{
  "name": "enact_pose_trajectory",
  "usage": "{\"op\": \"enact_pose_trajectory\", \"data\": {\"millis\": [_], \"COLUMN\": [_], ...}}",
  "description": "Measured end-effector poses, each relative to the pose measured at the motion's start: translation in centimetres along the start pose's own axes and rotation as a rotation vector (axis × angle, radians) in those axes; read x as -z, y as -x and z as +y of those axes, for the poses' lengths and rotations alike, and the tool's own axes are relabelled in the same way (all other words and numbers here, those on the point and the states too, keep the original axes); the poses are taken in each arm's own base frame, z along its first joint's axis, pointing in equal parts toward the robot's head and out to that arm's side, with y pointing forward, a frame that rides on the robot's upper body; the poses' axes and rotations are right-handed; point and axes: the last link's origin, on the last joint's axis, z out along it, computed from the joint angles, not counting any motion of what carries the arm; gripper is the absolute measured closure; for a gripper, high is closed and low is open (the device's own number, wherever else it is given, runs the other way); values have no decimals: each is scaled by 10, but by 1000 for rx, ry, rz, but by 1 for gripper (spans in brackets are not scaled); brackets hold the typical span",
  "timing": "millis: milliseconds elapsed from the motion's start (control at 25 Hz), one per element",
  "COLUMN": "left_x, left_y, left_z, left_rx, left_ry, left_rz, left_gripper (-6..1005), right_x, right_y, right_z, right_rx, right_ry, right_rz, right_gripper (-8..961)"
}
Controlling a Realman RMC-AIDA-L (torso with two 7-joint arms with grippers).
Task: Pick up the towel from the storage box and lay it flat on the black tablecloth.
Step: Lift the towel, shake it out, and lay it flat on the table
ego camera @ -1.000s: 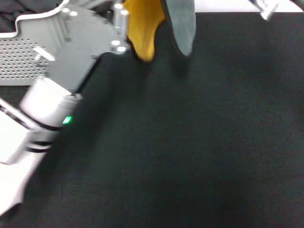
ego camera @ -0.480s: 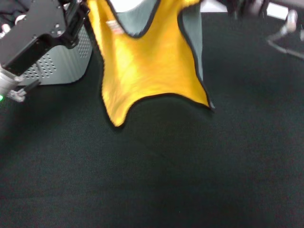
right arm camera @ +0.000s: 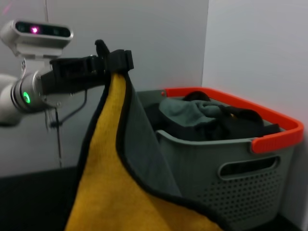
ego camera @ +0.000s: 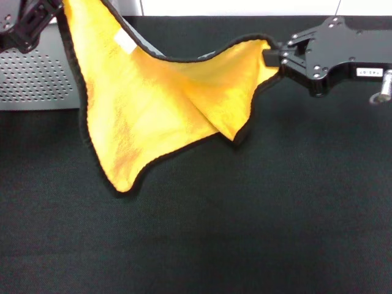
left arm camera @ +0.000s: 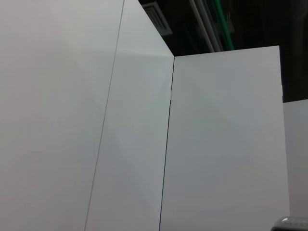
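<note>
The left gripper is high beside the storage box and the towel slants up (ego camera: 89,21) to it, so the robot should lower that gripper over the black tablecloth (ego camera: 190,208) until it is level with the right gripper.
The towel (ego camera: 153,110) hangs spread above the black tablecloth (ego camera: 245,214), orange-yellow face toward me, with a dark edging and a small white tag (ego camera: 125,41). My left gripper (ego camera: 52,12) is shut on its upper left corner, over the storage box (ego camera: 37,86). My right gripper (ego camera: 269,56) is shut on the opposite upper corner, to the right. The two lower corners droop free. In the right wrist view the left gripper (right arm camera: 113,60) pinches the towel (right arm camera: 103,183), whose grey back shows, beside the storage box (right arm camera: 240,178). The left wrist view shows white panels and the dark ceiling above them.
The grey perforated box has an orange handle (right arm camera: 269,118) and still holds a heap of grey and dark cloths (right arm camera: 207,115). White wall panels (left arm camera: 144,144) stand behind the table. Black tablecloth stretches in front of and to the right of the towel.
The towel has gone from hanging bunched to being stretched wide. The right gripper has moved down and out to the right with its corner; the left gripper has moved further left.
</note>
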Motion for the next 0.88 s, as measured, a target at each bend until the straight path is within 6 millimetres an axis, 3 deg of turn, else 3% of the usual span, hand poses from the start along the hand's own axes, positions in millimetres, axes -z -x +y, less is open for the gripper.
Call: {"op": "enact_pose_trajectory", "data": {"millis": [200, 480, 640, 840, 880], "left_x": [4, 22, 33, 42, 44], "left_y": [1, 5, 0, -10, -9], "left_z": [4, 23, 46, 59, 59], "left_rx": [25, 130, 156, 214, 224], "left_ry": [24, 72, 143, 177, 165], "left_rz": [-30, -70, -90, -69, -66], "left_gripper": [975, 974, 973, 974, 974], "right_x": [11, 50, 71, 88, 88], "right_y": [7, 21, 34, 33, 23], "right_z": [9, 64, 90, 91, 78], "right_rx": [51, 108, 93, 50, -16], "right_ry": [11, 122, 180, 143, 129], "right_rz": [18, -15, -93, -119, -124], "right_gripper": [946, 946, 946, 946, 946]}}
